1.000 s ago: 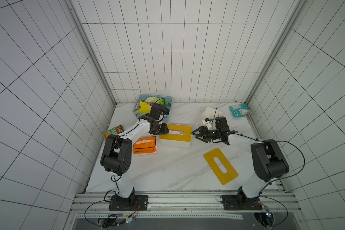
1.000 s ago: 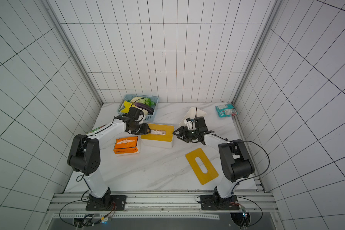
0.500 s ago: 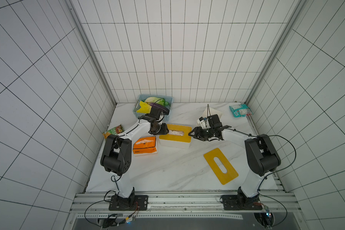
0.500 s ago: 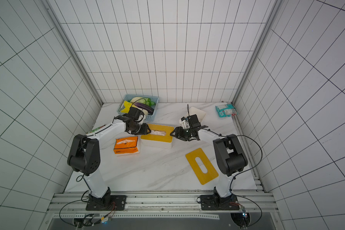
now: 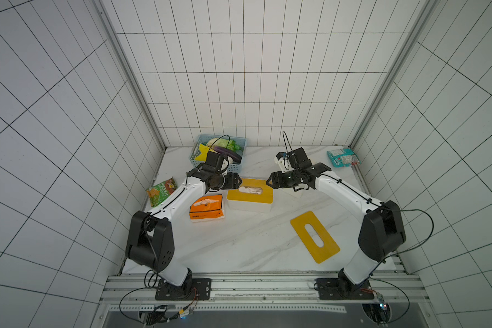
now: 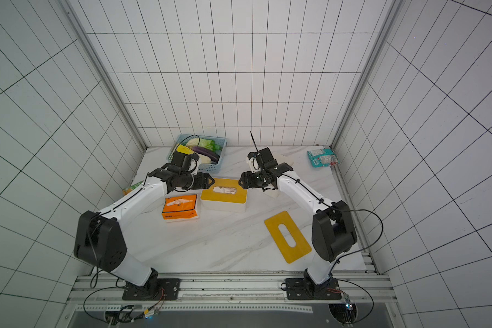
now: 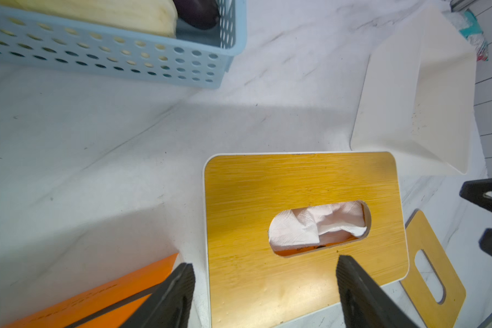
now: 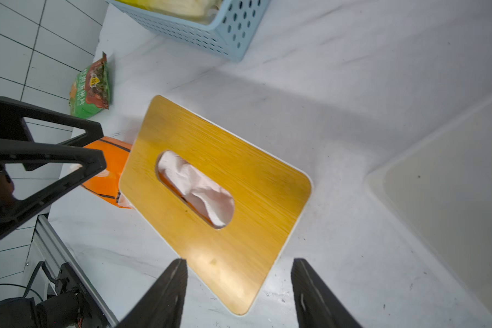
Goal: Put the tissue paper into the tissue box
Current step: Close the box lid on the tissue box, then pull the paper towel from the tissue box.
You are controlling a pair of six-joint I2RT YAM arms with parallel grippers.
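Observation:
I should back my left gripper off, then pinch the tissue paper with my right gripper and pull it up, because the tissue paper (image 5: 247, 189) lies sunk in the lid's slot (image 5: 251, 190).
The tissue box (image 5: 250, 198) is white with a yellow bamboo lid (image 7: 296, 184) and stands mid-table in both top views. White tissue paper (image 7: 316, 224) sits crumpled in the lid's slot, also seen in the right wrist view (image 8: 196, 188). My left gripper (image 5: 237, 181) is open at the box's left end, one finger beside the box wall and one over the lid (image 7: 264, 265). My right gripper (image 5: 269, 184) is open at the right end, its fingers either side of the lid's corner (image 8: 239, 262). Neither holds anything.
An orange tissue pack (image 5: 207, 206) lies just left of the box. A loose yellow lid (image 5: 314, 236) lies front right. A white open box (image 7: 415, 99) stands behind my right arm. At the back are a blue basket (image 5: 195, 162) of vegetables and a teal packet (image 5: 342, 157); a green packet (image 5: 161, 191) lies far left.
My left gripper's jaws have opened wider at the box's left end. My right gripper has shifted left, closer to the box's right end.

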